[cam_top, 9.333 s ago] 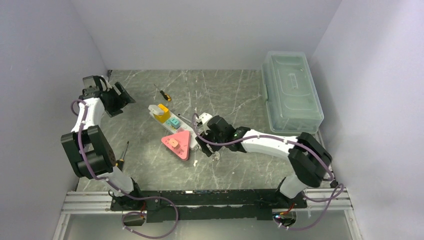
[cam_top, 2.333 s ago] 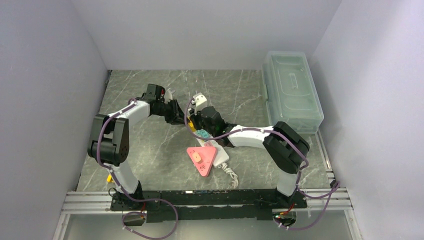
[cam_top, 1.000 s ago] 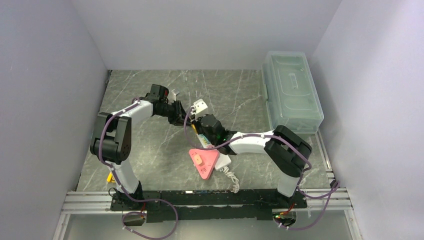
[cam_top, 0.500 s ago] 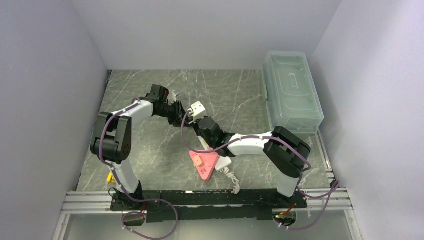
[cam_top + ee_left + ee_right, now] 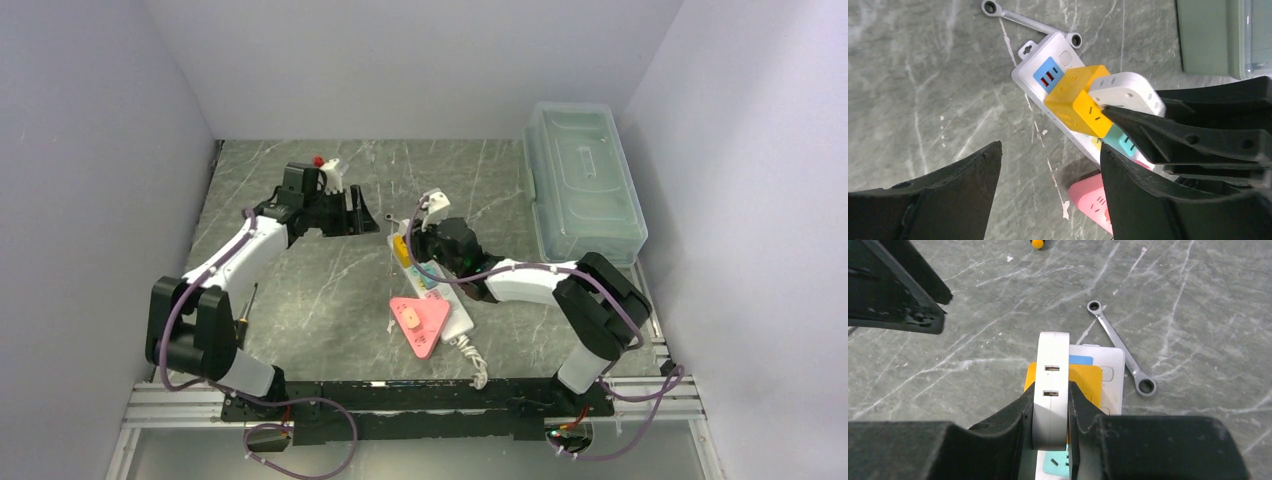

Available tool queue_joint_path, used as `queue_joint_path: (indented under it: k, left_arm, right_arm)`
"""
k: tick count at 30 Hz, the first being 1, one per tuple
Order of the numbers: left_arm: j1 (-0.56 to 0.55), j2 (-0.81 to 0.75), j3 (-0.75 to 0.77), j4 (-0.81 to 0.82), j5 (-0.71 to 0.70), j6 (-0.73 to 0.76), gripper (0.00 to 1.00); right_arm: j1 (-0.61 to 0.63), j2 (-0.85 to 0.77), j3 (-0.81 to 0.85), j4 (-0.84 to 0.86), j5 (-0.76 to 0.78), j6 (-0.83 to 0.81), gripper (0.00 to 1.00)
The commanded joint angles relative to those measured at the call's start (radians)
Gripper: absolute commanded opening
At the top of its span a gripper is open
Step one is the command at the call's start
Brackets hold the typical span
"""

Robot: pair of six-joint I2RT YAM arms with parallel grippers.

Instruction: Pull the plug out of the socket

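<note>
The socket is lying loose under the plug in my right gripper [image 5: 1125,88], so my left gripper should hold the socket's far end [image 5: 1042,66] tight before the pull.
The socket [image 5: 447,300] [image 5: 1035,67] lies slantwise mid-table, a white strip with a blue outlet face [image 5: 1048,77] at its far end. On it stand a yellow cube adaptor [image 5: 1075,105] [image 5: 1090,377] and a pink triangular adaptor [image 5: 418,322] [image 5: 1093,202]. My right gripper [image 5: 426,220] [image 5: 1051,390] is shut on the plug [image 5: 1050,365] [image 5: 1125,95], a flat white one held on edge against the yellow cube's top. Whether it still sits in the cube, I cannot tell. My left gripper [image 5: 350,212] [image 5: 1050,147] hangs open to the strip's left, holding nothing.
A steel wrench [image 5: 1123,347] [image 5: 1018,17] lies just beyond the strip's far end. A clear lidded box [image 5: 582,180] stands along the right wall. A screwdriver [image 5: 243,305] lies near the left arm, and the strip's white cord [image 5: 472,358] trails toward the near edge.
My left gripper has opened and drawn back to the left, away from the strip. My right gripper has moved right with the white plug. The strip has shifted slightly right.
</note>
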Motion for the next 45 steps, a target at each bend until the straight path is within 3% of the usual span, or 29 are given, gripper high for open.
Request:
queue_joint_path:
  k: [1, 9, 12, 21, 28, 35, 45]
  left_arm:
    - [-0.007, 0.103, -0.007, 0.072, 0.141, -0.029, 0.77]
    - [-0.007, 0.186, -0.015, 0.189, 0.366, -0.124, 0.83]
    - [-0.005, 0.193, -0.01, 0.178, 0.352, -0.136, 0.92]
    - [0.045, 0.164, -0.032, 0.229, 0.381, -0.192, 0.9]
    - [0.05, 0.192, -0.052, 0.307, 0.45, -0.242, 0.83]
    - [0.046, 0.246, -0.061, 0.395, 0.523, -0.298, 0.68]
    - [0.025, 0.282, -0.07, 0.46, 0.56, -0.34, 0.56]
  right_arm:
    - [-0.018, -0.123, -0.052, 0.191, -0.086, 0.028, 0.0]
    - [-0.022, -0.247, -0.133, 0.292, -0.104, 0.034, 0.0]
    - [-0.022, -0.271, -0.146, 0.316, -0.112, 0.047, 0.0]
    - [-0.022, -0.324, -0.156, 0.338, -0.169, 0.084, 0.0]
    - [-0.021, -0.333, -0.162, 0.35, -0.181, 0.09, 0.0]
    - [-0.021, -0.332, -0.163, 0.364, -0.204, 0.107, 0.0]
    - [-0.021, -0.326, -0.163, 0.367, -0.208, 0.112, 0.0]
